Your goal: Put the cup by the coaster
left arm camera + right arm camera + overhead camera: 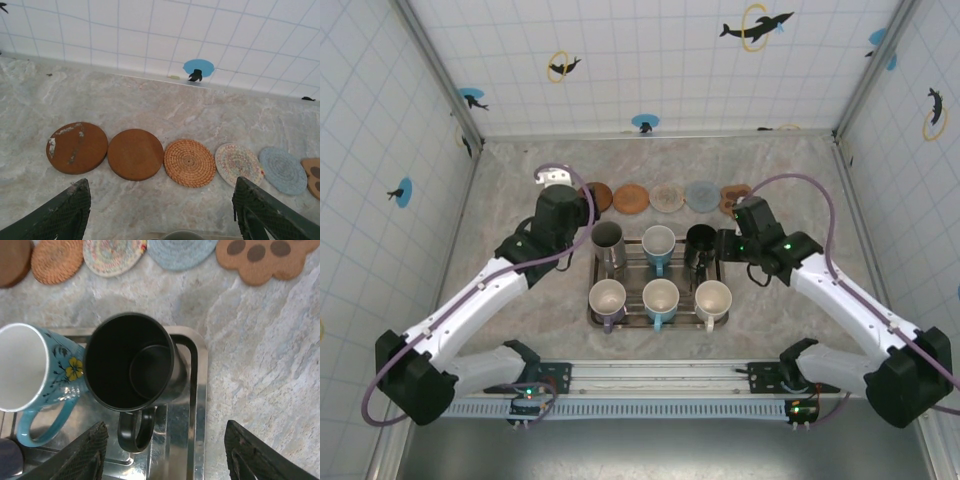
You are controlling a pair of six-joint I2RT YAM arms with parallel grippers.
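Note:
I keep moving my right gripper toward that handle [131, 440] and close it there, as the black cup's handle [134, 436] points toward its open fingers and is clear of the blue cup.
A black cup [130, 360] stands upright in the back right corner of a steel tray [197, 390]. Its handle [135, 432] points toward the front of the tray, and my right gripper [165, 455] is open with nothing between its fingers. From above, that gripper [724, 243] sits just right of the black cup [701, 240]. My left gripper [162, 220] is open and empty, facing a row of coasters: two brown cork discs [135, 154], a woven one [189, 162], a pastel one [238, 164] and a blue one [282, 170]. A cup rim [182, 235] peeks in below it.
The tray [590, 322] holds several cups: a steel one [608, 240] and a blue one [658, 243] at the back, three in front. A paw-shaped coaster [265, 260] ends the row on the right. Tiled walls enclose the marble table.

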